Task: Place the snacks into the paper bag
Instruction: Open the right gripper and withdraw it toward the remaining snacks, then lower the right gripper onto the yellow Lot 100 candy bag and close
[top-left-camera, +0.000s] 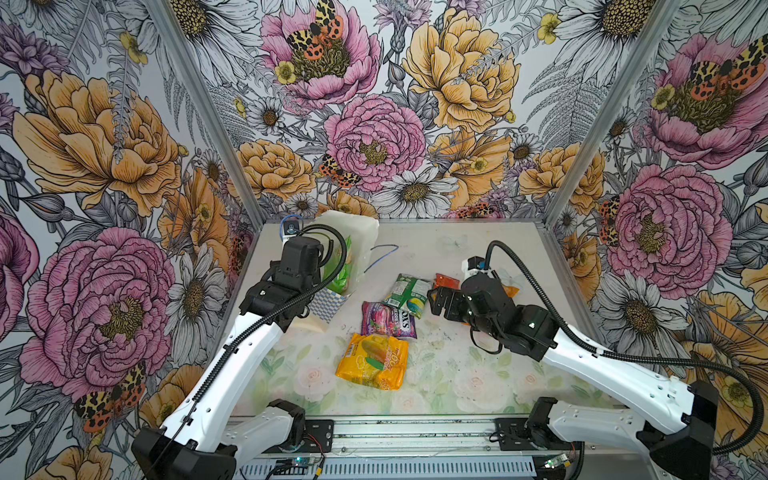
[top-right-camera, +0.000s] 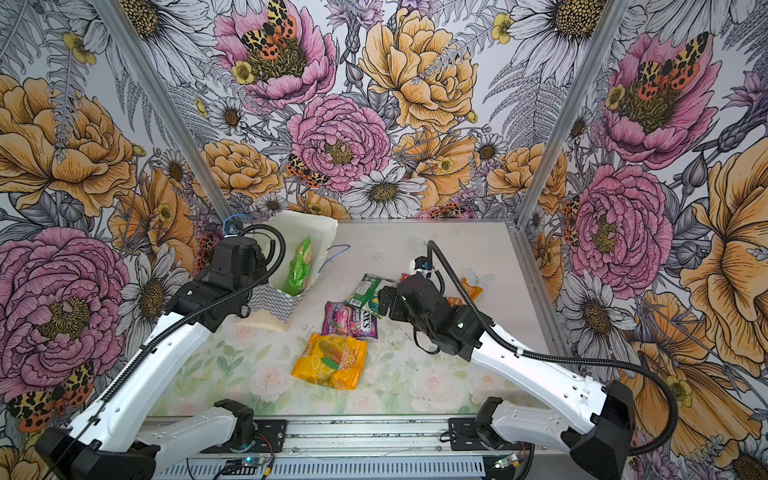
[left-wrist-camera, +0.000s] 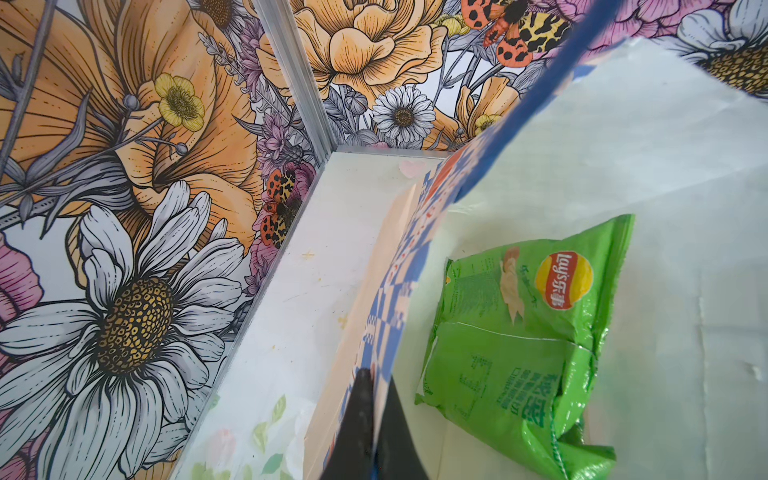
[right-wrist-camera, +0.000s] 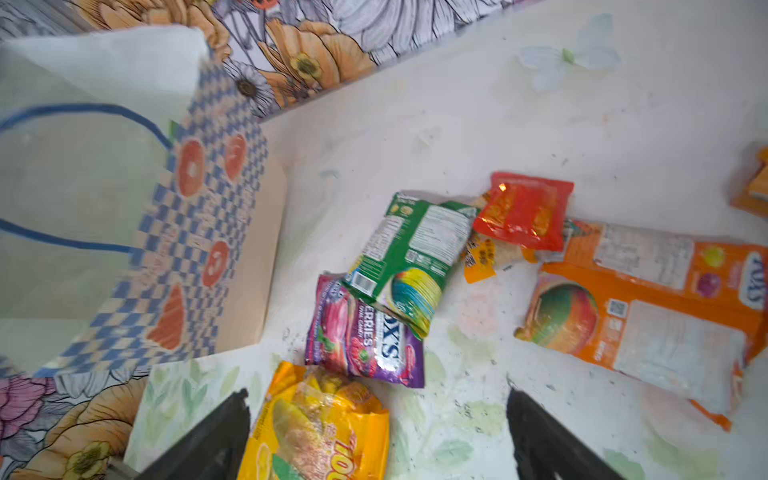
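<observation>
I should keep moving my right gripper toward that end until its open fingers surround it, as the yellow-orange bag's sealed end (top-left-camera: 398, 365) lies clear of the purple pack.
The paper bag (top-left-camera: 353, 232) stands tilted at the back left with its mouth open, and a green snack bag (left-wrist-camera: 519, 332) lies inside. My left gripper (left-wrist-camera: 376, 399) is shut on the bag's checkered wall (left-wrist-camera: 399, 266). On the table lie a yellow-orange bag (top-left-camera: 372, 361), a purple pack (top-left-camera: 386, 320), a green-white pack (top-left-camera: 407, 293) and a red sachet (right-wrist-camera: 523, 212). An orange-white pack (right-wrist-camera: 648, 303) is mostly hidden under my right arm in both top views. My right gripper (right-wrist-camera: 378, 395) hangs open and empty above the table, just right of the green-white and purple packs.
Flowered walls with metal corner posts (top-left-camera: 208, 108) close the table on three sides. A metal rail (top-left-camera: 415, 432) runs along the front between the arm bases. The bag's blue cord handle (top-left-camera: 384, 249) dangles toward the table. A small orange packet (right-wrist-camera: 754, 187) lies further right.
</observation>
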